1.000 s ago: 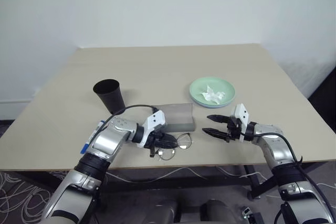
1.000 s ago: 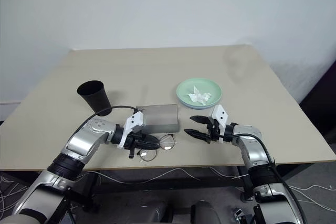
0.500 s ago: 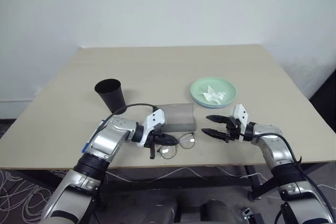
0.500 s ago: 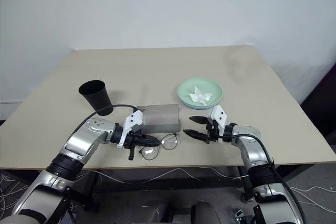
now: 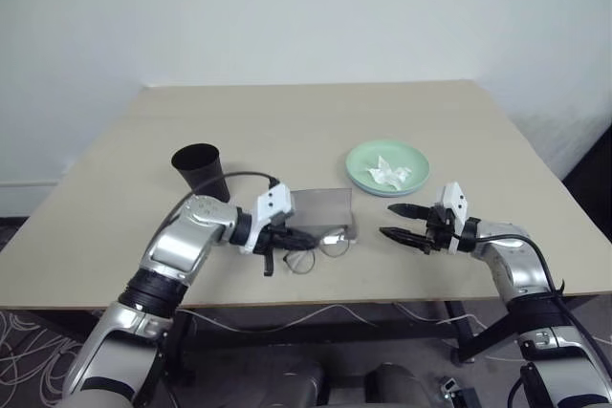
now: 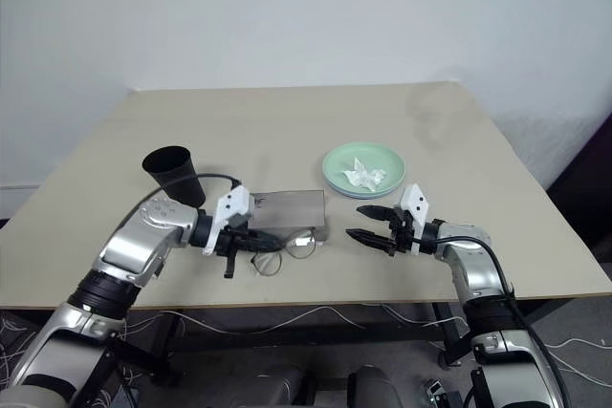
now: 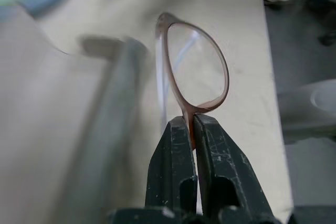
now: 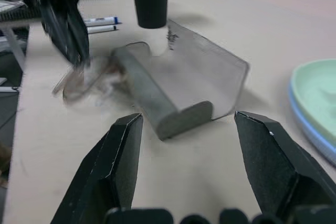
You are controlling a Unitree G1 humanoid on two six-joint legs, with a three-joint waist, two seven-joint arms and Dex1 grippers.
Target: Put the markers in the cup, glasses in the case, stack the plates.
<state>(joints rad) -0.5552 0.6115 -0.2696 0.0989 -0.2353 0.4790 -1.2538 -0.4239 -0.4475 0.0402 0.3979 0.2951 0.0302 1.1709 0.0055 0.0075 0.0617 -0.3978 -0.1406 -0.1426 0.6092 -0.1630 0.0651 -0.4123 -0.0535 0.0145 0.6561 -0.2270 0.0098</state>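
The glasses are at an angle away from the near side of the case, so I should lift them over with my left gripper, turn them lengthwise and put them down into the open case.
My left gripper is shut on the glasses, pinching the thin frame beside one round lens and holding them just above the table at the near edge of the case. The grey case lies open with its lid up. My right gripper hovers open to the right of the case, facing it, with nothing between its fingers. The black cup stands upright at the left. The mint green plate rests on the light blue one at the right rear. Two markers lie to the left of the cup in the right wrist view.
A crumpled white paper scrap lies on the green plate. The table's front edge runs close under both grippers. A black cable loops over my left forearm near the cup.
My left gripper has closed on the glasses and lifted them off the table toward the case. My right gripper has drifted slightly to the right, still open.
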